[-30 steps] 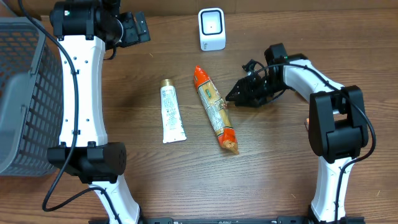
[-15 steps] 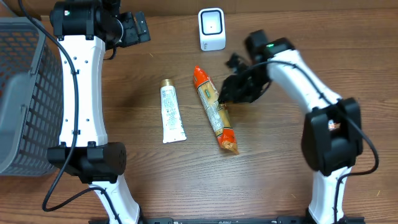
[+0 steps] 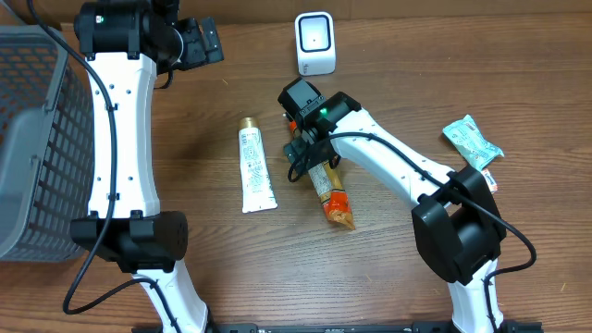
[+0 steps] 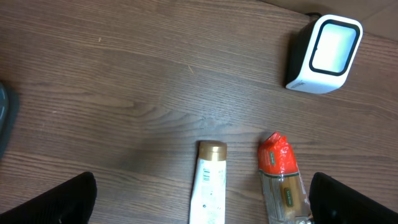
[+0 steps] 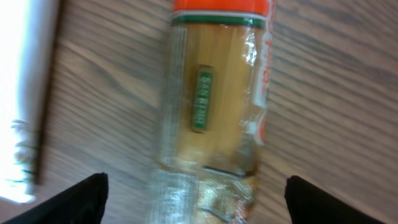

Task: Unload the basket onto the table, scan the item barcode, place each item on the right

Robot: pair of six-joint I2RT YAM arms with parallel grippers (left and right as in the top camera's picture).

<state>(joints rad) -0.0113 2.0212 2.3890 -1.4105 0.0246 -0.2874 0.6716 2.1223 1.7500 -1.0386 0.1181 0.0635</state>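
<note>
My right gripper is going to grip the pack's middle (image 3: pixel 322 178) and turn the pack over before scanning, because the pack's clear side with the green label (image 5: pixel 202 96) faces up and hides the barcode.
A long clear pasta pack (image 3: pixel 329 188) with orange ends lies in the middle of the table, and a white barcode scanner (image 3: pixel 315 43) stands behind it. My right gripper (image 3: pixel 312 159) hovers open right over the pack's middle. In the right wrist view the pack (image 5: pixel 214 118) lies between the spread fingertips (image 5: pixel 81 199), and nothing is gripped. My left gripper (image 3: pixel 208 42) stays high at the back left, open and empty. Its wrist view looks down on the scanner (image 4: pixel 323 55) and the pack's orange top (image 4: pixel 278 157).
A white tube (image 3: pixel 254 171) with a gold cap lies just left of the pack, also seen as the tube (image 4: pixel 208 186) in the left wrist view. A green packet (image 3: pixel 472 143) lies at the right. A grey basket (image 3: pixel 32 139) fills the left edge.
My right arm has swung left from the right side of the table to above the pasta pack, and its jaws have spread. The green packet now shows where the arm was.
</note>
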